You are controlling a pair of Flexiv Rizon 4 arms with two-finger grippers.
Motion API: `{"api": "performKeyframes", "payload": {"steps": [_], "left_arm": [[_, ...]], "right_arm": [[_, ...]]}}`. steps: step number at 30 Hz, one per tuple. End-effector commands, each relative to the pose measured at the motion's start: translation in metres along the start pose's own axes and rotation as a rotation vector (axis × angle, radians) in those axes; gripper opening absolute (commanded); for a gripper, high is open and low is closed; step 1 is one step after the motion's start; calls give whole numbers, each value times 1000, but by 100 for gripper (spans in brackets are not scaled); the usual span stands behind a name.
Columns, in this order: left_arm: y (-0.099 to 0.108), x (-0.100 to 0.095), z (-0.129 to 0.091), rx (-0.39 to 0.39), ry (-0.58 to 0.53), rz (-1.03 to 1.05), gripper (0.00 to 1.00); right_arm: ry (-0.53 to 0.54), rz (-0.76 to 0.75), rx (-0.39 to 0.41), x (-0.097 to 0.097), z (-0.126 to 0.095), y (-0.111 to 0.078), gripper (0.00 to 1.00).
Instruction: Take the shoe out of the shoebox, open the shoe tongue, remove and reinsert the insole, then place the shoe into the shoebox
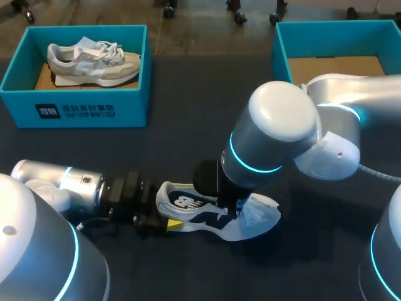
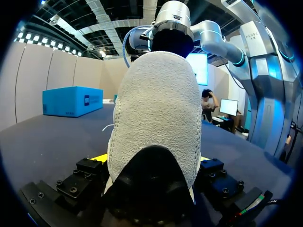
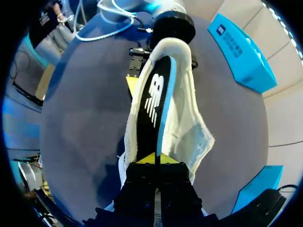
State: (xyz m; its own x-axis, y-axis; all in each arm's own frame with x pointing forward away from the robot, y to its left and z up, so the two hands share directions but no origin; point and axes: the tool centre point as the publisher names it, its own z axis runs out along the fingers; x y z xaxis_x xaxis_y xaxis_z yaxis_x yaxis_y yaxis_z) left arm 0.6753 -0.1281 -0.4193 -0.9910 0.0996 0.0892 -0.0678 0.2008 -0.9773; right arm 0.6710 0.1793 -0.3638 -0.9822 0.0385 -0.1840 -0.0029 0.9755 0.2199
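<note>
The black insole (image 1: 175,197) will slide out heel first and in one piece when I pull, as the insole's white logo end (image 1: 188,202) lies uncovered at the shoe's heel.
A white and grey shoe (image 1: 250,219) lies on the dark table near its front edge, heel toward my left arm. Its tongue (image 3: 196,137) is spread open to one side. My left gripper (image 1: 166,212) has its fingers wide apart on either side of the heel (image 2: 158,118), touching both sides and so shut on the shoe. A black insole (image 3: 154,94) with a white logo and blue edge runs along the shoe's opening. From above, my right gripper (image 3: 156,158) is shut on the insole's middle, yellow tips pressed together.
A blue shoebox (image 1: 75,106) at the back left holds another grey shoe (image 1: 94,59). A second blue box (image 1: 332,34) at the back right has only its cardboard floor showing. My right arm's big elbow hangs over the table's middle.
</note>
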Motion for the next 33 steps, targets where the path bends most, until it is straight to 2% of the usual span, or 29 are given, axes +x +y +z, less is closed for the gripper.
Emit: {"api": "performKeyframes", "payload": {"steps": [1,8,11,14,21,27,28,29,30,33], "left_arm": [[0,-1,0,0,-2,0,0],[0,-1,0,0,-2,0,0],[0,-1,0,0,-2,0,0],[0,-1,0,0,-2,0,0],[0,-1,0,0,-2,0,0],[0,-1,0,0,-2,0,0],[0,-1,0,0,-2,0,0],[0,-1,0,0,-2,0,0],[0,-1,0,0,-2,0,0],[0,-1,0,0,-2,0,0]], "right_arm": [[-9,-18,-26,0,-6,-2,0],[-32,-63,-40,-5,-13,6,0],[-36,-57,-28,-6,-14,3,0],[-35,-58,-49,-8,-14,0,0],[-48,-140,-50,-11,-19,15,0],[-36,-159,-48,-13,-19,19,0],[-31,-162,-46,-13,-19,19,26],[-29,-165,-43,-14,-19,19,38],[-25,-169,-38,-14,-18,19,43],[-13,-163,-21,-13,-17,19,42]]}}
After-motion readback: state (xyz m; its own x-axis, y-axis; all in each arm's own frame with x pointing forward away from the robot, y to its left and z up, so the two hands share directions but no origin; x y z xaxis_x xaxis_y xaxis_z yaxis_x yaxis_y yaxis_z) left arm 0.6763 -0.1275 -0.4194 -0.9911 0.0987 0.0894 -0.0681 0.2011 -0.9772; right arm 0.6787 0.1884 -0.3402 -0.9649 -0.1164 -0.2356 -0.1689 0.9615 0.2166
